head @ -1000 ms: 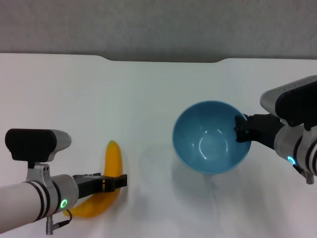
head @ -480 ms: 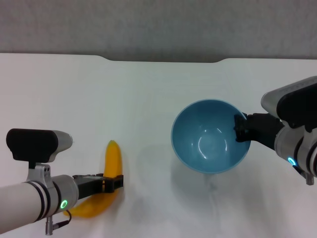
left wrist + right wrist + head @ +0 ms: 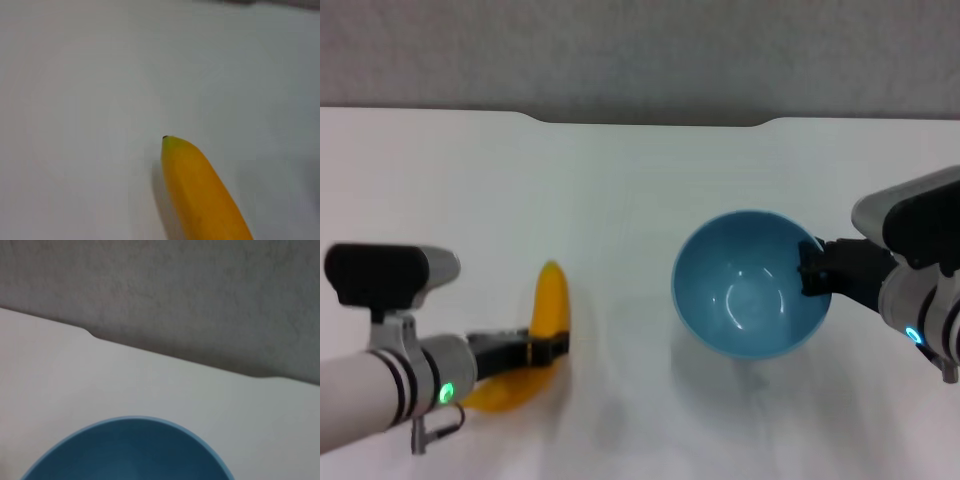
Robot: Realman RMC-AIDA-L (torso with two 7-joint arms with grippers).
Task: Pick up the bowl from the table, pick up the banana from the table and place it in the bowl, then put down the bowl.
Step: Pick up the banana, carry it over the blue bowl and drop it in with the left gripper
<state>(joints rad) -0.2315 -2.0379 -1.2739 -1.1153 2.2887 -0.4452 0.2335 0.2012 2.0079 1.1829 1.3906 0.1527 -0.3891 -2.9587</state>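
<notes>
The robot's left gripper has hold of the banana across its middle (image 3: 551, 312), and the bowl's empty opening (image 3: 748, 280) is facing up. The left gripper keeps carrying the banana until it hangs over the bowl.
The light-blue bowl (image 3: 745, 295) is right of centre in the head view, and the shadow below it shows it is held a little above the white table (image 3: 620, 180). My right gripper (image 3: 810, 270) is shut on the bowl's right rim. The yellow-orange banana (image 3: 552, 300) is at the left, pointing away from me. My left gripper (image 3: 542, 350) is shut across its middle. The left wrist view shows the banana's greenish tip (image 3: 172, 145) over the table. The right wrist view shows the bowl's far rim (image 3: 130, 421).
The table's dark notched far edge (image 3: 650, 120) runs along the back, with a grey wall (image 3: 640, 50) behind it. White tabletop lies between the banana and the bowl.
My left gripper and the banana have shifted a little away from me. The bowl has moved slightly right and toward me in my right gripper.
</notes>
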